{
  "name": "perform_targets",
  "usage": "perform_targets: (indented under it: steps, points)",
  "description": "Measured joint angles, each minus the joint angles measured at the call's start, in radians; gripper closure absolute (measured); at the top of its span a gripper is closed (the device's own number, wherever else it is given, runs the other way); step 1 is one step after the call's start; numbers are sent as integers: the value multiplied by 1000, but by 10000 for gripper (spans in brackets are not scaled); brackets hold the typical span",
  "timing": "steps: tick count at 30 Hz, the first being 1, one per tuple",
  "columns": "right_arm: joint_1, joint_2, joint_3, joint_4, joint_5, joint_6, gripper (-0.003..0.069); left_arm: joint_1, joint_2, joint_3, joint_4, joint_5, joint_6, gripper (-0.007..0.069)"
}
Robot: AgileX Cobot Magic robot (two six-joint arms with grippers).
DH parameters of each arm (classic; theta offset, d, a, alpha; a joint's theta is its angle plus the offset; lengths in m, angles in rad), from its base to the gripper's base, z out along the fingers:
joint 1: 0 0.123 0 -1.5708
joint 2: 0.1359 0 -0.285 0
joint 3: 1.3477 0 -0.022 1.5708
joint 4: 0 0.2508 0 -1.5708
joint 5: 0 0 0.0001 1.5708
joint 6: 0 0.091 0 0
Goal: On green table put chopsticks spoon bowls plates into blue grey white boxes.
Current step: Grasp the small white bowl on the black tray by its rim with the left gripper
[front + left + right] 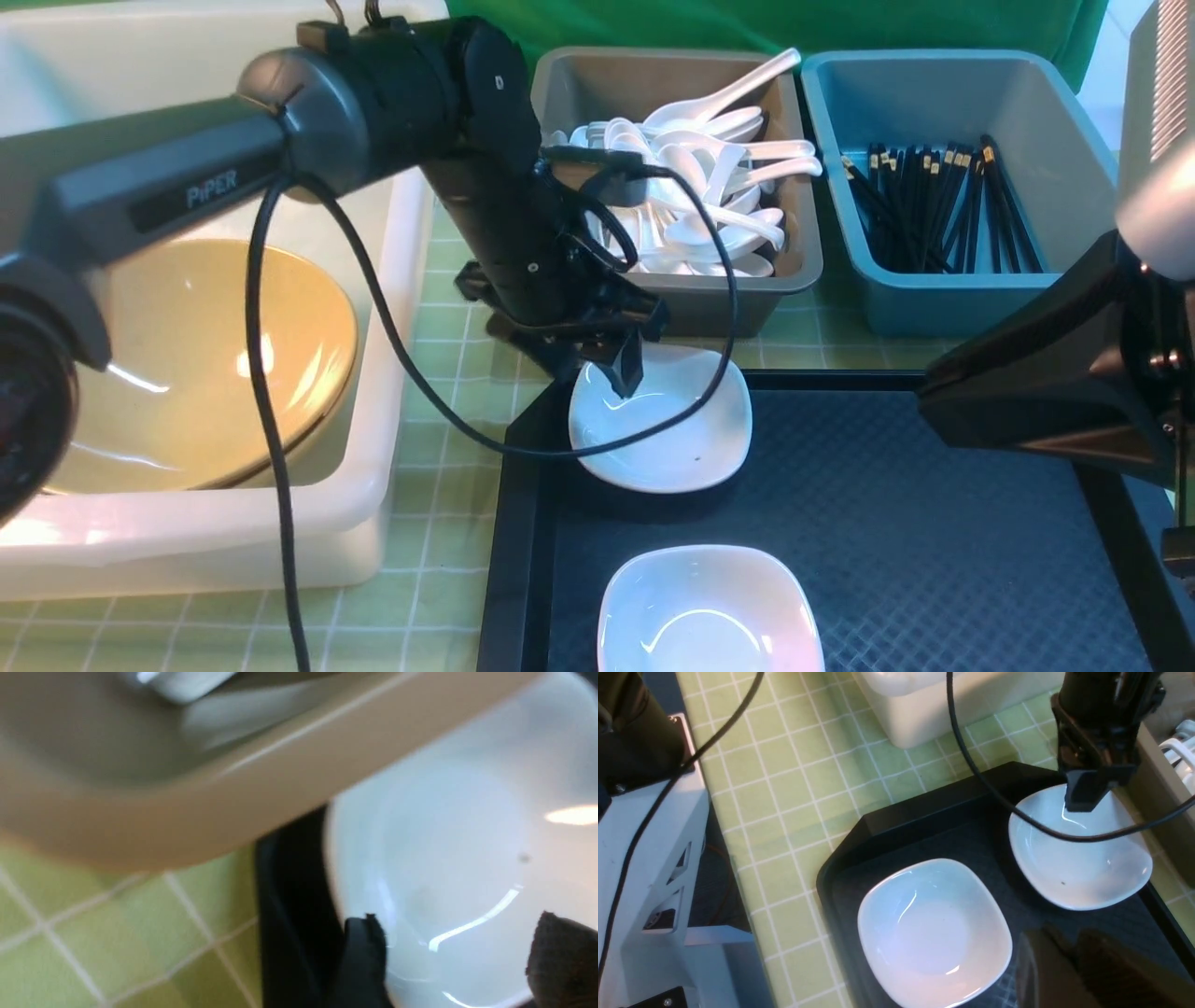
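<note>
I expect the far bowl (663, 419) to come up alone when I lift it and leave empty tray below, because it shows just a single rim (669, 489) against the black tray.
Two white bowls lie on the black tray (887, 523): a far one (672, 439) and a near one (709, 616). My left gripper (621, 381) is down on the far bowl's back edge, open. In the left wrist view, one finger (364, 956) is at the rim of that bowl (458, 858) and the other (560, 961) is over its hollow. My right gripper (1064, 940) hovers over the tray beside the near bowl (934, 933), fingers together and empty. Spoons (709, 168) fill the grey bin (551, 84). Chopsticks (943, 205) lie in the blue bin (934, 93). A tan bowl (177, 392) sits in the white tub (373, 485).
The green table (448, 317) shows between the tub and the tray. The grey bin's front wall stands just behind the far bowl. The left arm's black cable (392, 355) loops down over the table and across the far bowl.
</note>
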Motion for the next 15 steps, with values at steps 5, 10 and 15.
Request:
perform_targets:
  steps: [5,10,15]
  points:
    - [0,0,0,0,-1,-4,549,1,70,0,-3,-20,-109,174]
    - [0,0,0,0,-1,-3,545,0,103,0,-35,-44,-127,176]
    - [0,0,0,0,-1,-15,540,0,104,0,-69,-53,-74,246]
